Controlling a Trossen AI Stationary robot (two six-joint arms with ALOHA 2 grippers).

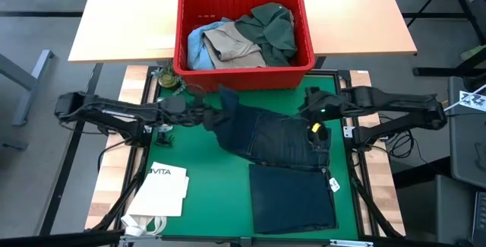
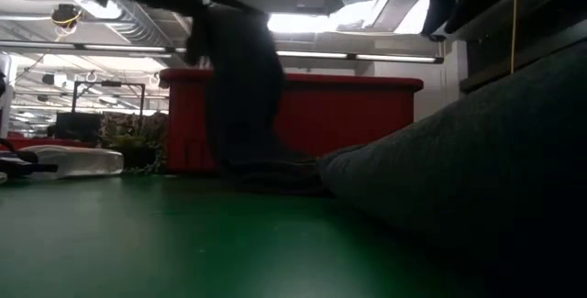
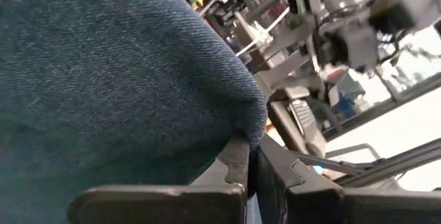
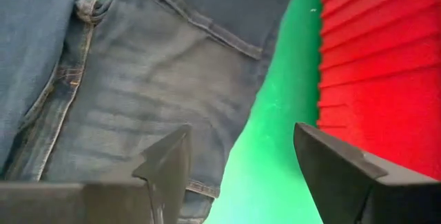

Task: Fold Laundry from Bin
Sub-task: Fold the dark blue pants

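The trousers' lifted corner (image 1: 227, 118) is off the mat beside the flat part of the trousers (image 1: 291, 140), so my left gripper should continue across and let go over that part.
The red bin (image 1: 244, 72) stands at the mat's far edge and holds a dark green shirt (image 1: 272, 25), a khaki garment (image 1: 230, 43) and a light blue garment (image 1: 196, 45). Dark navy trousers (image 1: 277, 144) lie spread on the green mat (image 1: 205, 178). My left gripper (image 1: 206, 115) is shut on their far left corner, which is lifted. The cloth hangs down from it in the low view (image 2: 240, 87). My right gripper (image 1: 311, 101) is open and empty, hovering over the trousers' far right part (image 4: 158, 93), next to the bin's wall (image 4: 379, 58). My left gripper pinches a rounded edge or fold of the dark denim (image 3: 241, 124) between its two shut fingers (image 3: 231, 165). It comes roughly level from the table's left. That corner is lifted off the mat and hangs below the gripper, while the rest of the trousers lies on the mat.
A white paper bag printed "VITA" (image 1: 163, 190) lies at the mat's near left. A small green object (image 1: 168, 80) stands left of the bin. A pale wooden tabletop (image 1: 129, 19) lies under and behind the bin. Bare mat shows at the left centre (image 1: 190, 152).
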